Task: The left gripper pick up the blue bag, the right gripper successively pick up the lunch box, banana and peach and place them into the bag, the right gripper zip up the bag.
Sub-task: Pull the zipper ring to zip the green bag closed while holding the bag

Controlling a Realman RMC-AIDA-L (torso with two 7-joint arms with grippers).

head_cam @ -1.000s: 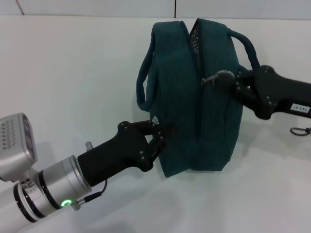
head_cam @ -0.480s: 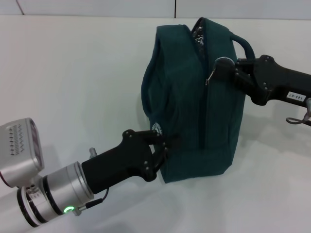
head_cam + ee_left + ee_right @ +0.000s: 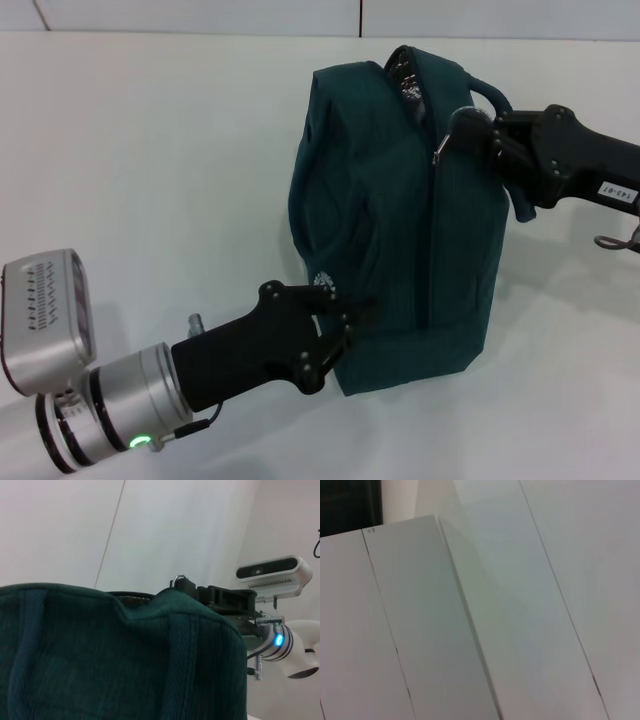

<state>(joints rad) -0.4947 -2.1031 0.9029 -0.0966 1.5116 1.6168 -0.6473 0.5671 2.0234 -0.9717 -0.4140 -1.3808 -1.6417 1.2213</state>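
My right gripper is pulling across the way the zipper's open end (image 3: 406,80) points, so next my left gripper takes hold of the bag's near side (image 3: 378,288) further in and turns the zipper toward that pull.
The blue bag (image 3: 380,200) stands upright on the white table. Its central zipper (image 3: 432,240) is closed along most of its length, and a short gap with silvery lining shows at the far top. My right gripper (image 3: 470,128) is shut on the metal zipper pull (image 3: 440,150) near the top of the bag. My left gripper (image 3: 345,318) is shut on the bag's lower near corner. In the left wrist view the bag's fabric (image 3: 100,655) fills the lower half of the frame, with the right gripper (image 3: 200,591) behind it. The lunch box, banana and peach are out of view.
The white table (image 3: 150,150) spreads left of and behind the bag. A thin cable loop (image 3: 615,242) hangs under the right arm at the right edge. The right wrist view shows only white wall panels (image 3: 470,605).
The right gripper has drawn the zipper pull farther along towards the bag's far top, closing more of the zipper. The bag's lower end has shifted slightly nearer. The left gripper has moved slightly nearer.
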